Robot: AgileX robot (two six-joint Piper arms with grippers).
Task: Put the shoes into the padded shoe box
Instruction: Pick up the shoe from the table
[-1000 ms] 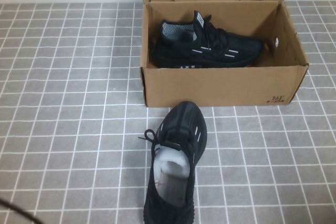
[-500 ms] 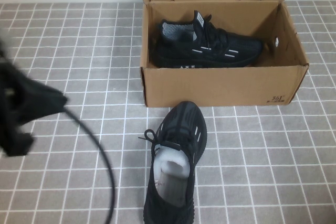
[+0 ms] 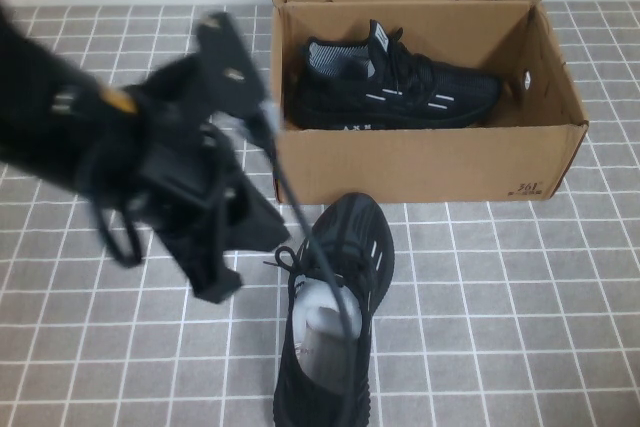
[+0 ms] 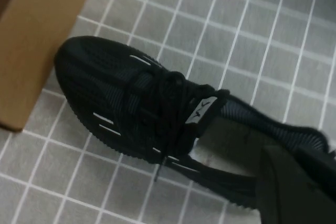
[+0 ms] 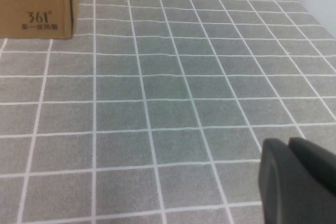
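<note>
The loose black sneaker is standing up and its tongue (image 4: 202,110) is clear of the box, so my left gripper goes on toward the laces (image 4: 169,100) before it closes there.
One black sneaker (image 3: 400,92) stands upright inside the brown cardboard shoe box (image 3: 420,162) at the back. The other black sneaker (image 3: 335,317), with white paper stuffing, stands on the tiled table in front of the box, toe toward it. It fills the left wrist view (image 4: 131,108), with a box corner (image 4: 37,30) beside its toe. My left gripper (image 3: 225,247) hangs blurred just left of this sneaker, near its heel opening in the left wrist view (image 4: 299,187). My right gripper (image 5: 299,182) is shut and empty, low over bare tiles; it is out of the high view.
A black cable (image 3: 300,217) trails from the left arm across the loose sneaker. The box's printed front corner (image 5: 37,3) shows in the right wrist view. Grey tiled table (image 3: 520,327) surrounds the box; a white wall stands behind it.
My left arm has swept in from the left edge toward the middle, now beside the loose sneaker. Shoes and box have not moved.
</note>
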